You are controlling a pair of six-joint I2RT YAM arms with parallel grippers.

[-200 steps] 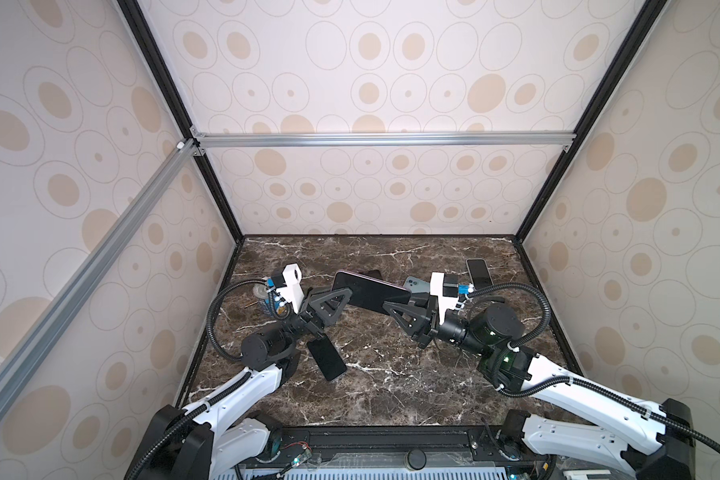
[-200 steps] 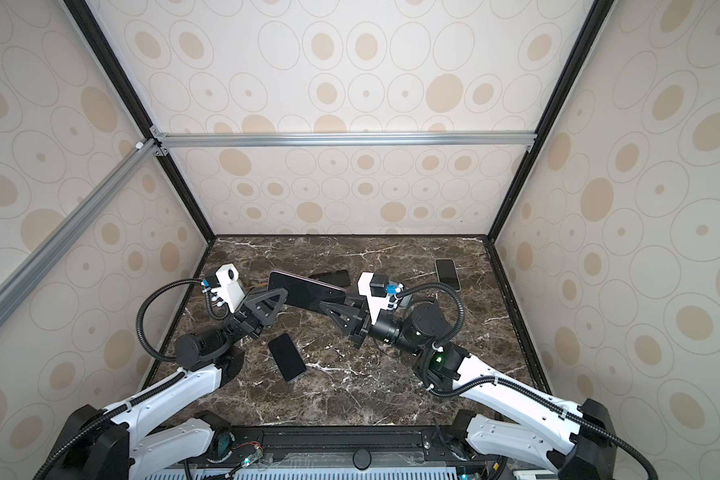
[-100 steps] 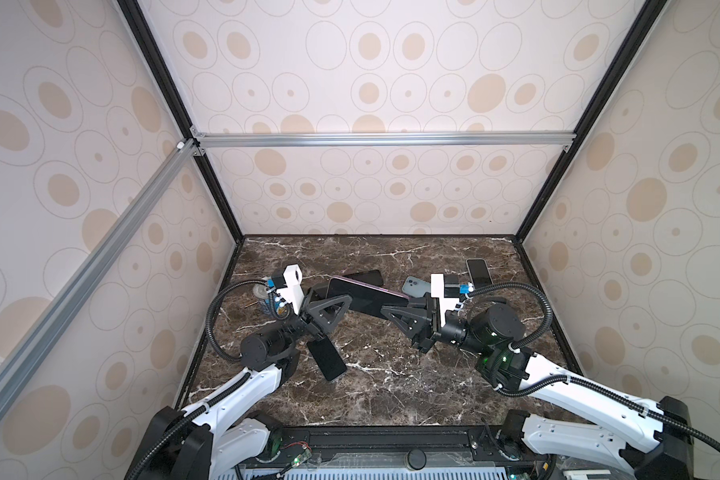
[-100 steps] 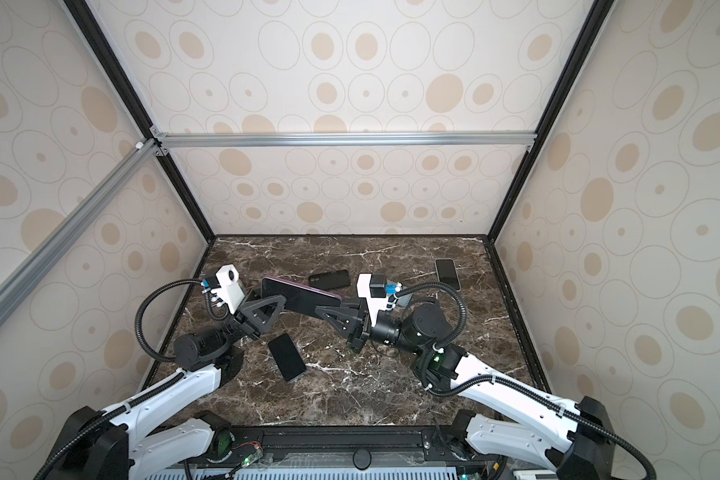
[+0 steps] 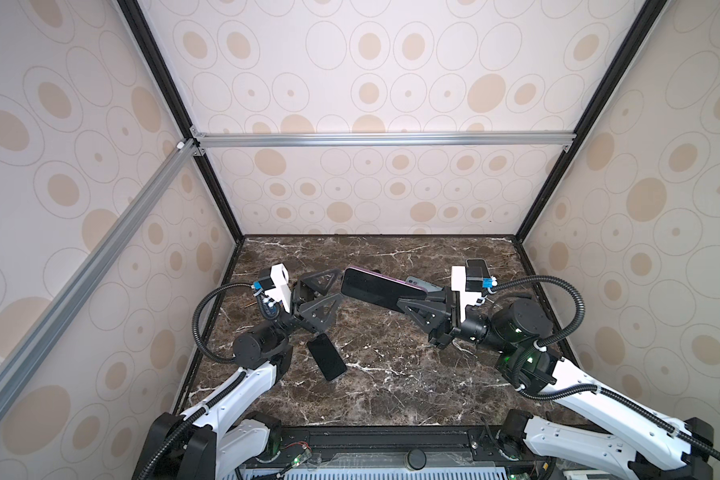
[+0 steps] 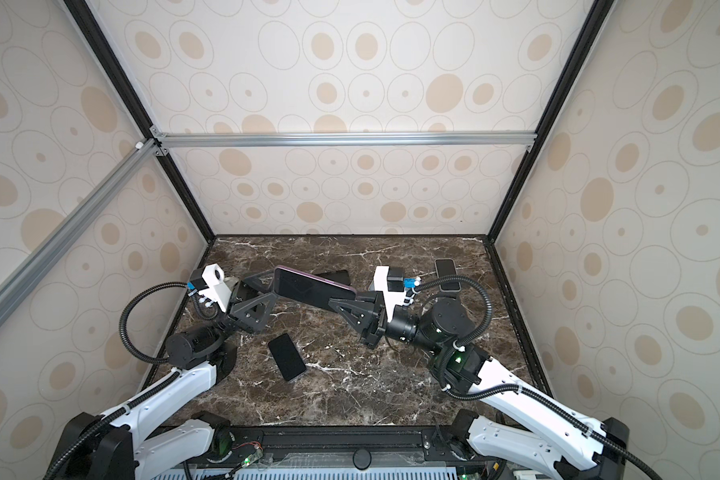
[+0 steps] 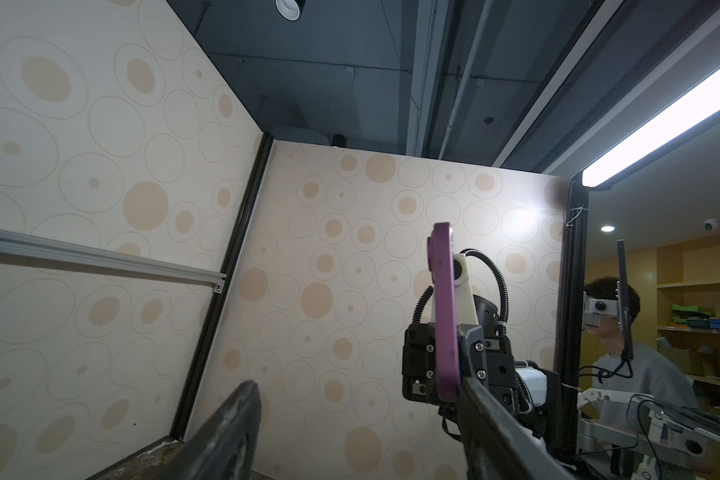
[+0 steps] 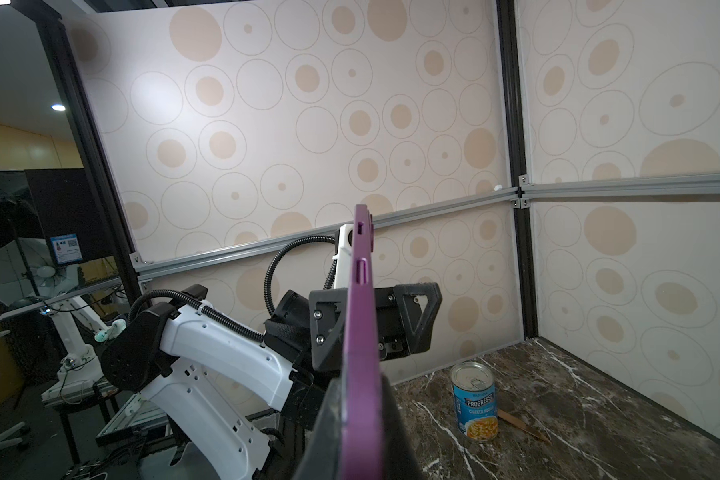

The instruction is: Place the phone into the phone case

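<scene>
My right gripper should move back, because the purple phone (image 6: 312,289) is hanging in front of the dark phone case, so that my left gripper can pull the case closer to my base.
A purple phone with a dark screen (image 5: 377,291) showing inside its rim is held at a slant above the marble table, its left end higher, in both top views (image 6: 308,289). My right gripper (image 5: 418,300) (image 6: 346,302) is shut on its right end; in the right wrist view the purple phone edge (image 8: 360,332) runs out from between the right gripper (image 8: 360,436) fingers. My left gripper (image 5: 329,291) (image 6: 267,291) stands open just off the purple phone's left end. The left wrist view shows the purple phone close beside one finger (image 7: 495,424) of the left gripper (image 7: 362,436).
A black phone (image 5: 327,356) (image 6: 287,356) lies on the table (image 5: 391,395) in front of the left arm. Another phone (image 6: 447,274) lies at the back right, and a dark phone case behind the held purple phone. A soup can (image 8: 474,401) stands near the left wall.
My left gripper has opened and let go of the purple phone's left end. The right gripper stays shut on the purple phone, and the purple phone has moved right with it.
</scene>
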